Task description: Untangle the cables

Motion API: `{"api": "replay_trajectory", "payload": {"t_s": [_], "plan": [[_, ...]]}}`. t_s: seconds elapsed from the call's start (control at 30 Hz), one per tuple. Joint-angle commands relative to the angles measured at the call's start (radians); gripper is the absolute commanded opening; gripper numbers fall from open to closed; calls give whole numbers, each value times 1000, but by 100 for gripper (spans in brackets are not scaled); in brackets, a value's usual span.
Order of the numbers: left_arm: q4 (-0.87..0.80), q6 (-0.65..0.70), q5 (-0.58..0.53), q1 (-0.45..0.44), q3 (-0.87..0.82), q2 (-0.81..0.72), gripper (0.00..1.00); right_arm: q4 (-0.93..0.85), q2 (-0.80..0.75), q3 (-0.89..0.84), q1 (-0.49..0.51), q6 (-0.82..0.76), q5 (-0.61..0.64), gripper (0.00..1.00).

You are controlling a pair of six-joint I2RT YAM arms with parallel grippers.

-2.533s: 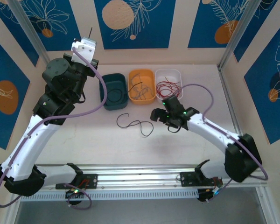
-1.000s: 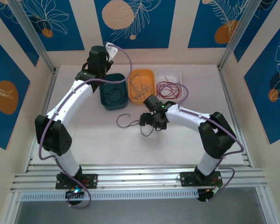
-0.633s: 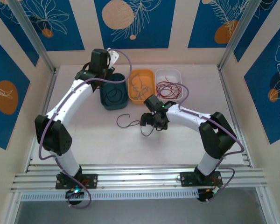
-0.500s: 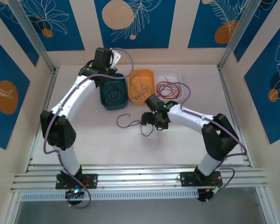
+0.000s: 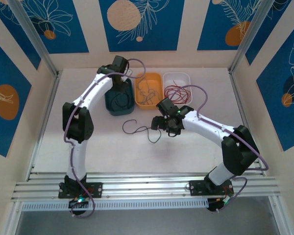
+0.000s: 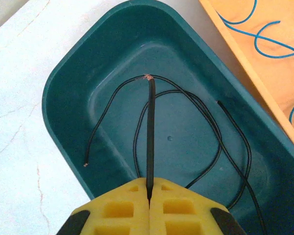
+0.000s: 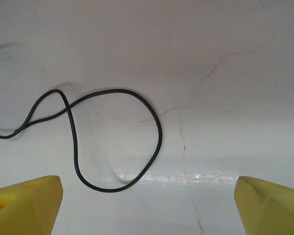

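Observation:
I keep lowering my left gripper, as the black cable's held end (image 6: 150, 84) hangs within the teal bin's rim, until it gets near the teal bin's bottom (image 6: 171, 142), and then let go.
A black cable (image 6: 150, 127) is pinched between the yellow pads of my left gripper (image 6: 149, 188), which is shut on it above the teal bin (image 6: 63, 83). Other loose black cables (image 6: 135, 137) lie on that bin's floor. In the top view the left gripper (image 5: 119, 84) hangs over the bin's far end. One more black cable (image 5: 137, 128) curls on the table, its loop (image 7: 160, 132) lying ahead of my right gripper (image 7: 147, 205). The right gripper (image 5: 159, 125) is open with nothing between its fingers (image 7: 24, 203), beside that cable's right end.
An orange bin (image 5: 148, 75) with blue-grey cables (image 6: 269, 39) stands right of the teal bin (image 5: 108, 100). A white bin (image 5: 176, 74) with red cables (image 5: 177, 93) stands right of that. Walls close the table at the back and sides; a metal rail runs along the near edge.
The left arm swung from the far left across to the teal bin with the black cable still in its gripper. The right gripper came in beside the cable on the table, then shifted slightly right.

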Motion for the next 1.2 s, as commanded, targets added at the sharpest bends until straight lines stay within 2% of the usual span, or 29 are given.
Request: {"api": "replay_trajectory", "payload": {"t_s": [0.0, 0.4, 0.6, 0.77, 0.83, 1.17], "plan": [[-41, -26, 24, 23, 59, 43, 0, -19, -13, -16, -4, 20, 6, 91], [79, 103, 146, 70, 11, 83, 0, -32, -16, -19, -4, 27, 8, 91], [101, 124, 149, 85, 15, 116, 0, -37, -16, -10, 0, 29, 8, 91], [112, 130, 158, 91, 5, 134, 6, -48, -17, -1, 5, 27, 14, 91], [118, 133, 158, 91, -1, 140, 10, -53, -17, 1, 6, 26, 19, 91], [129, 119, 156, 92, -14, 125, 57, -59, -23, -1, 6, 28, 28, 91]]}}
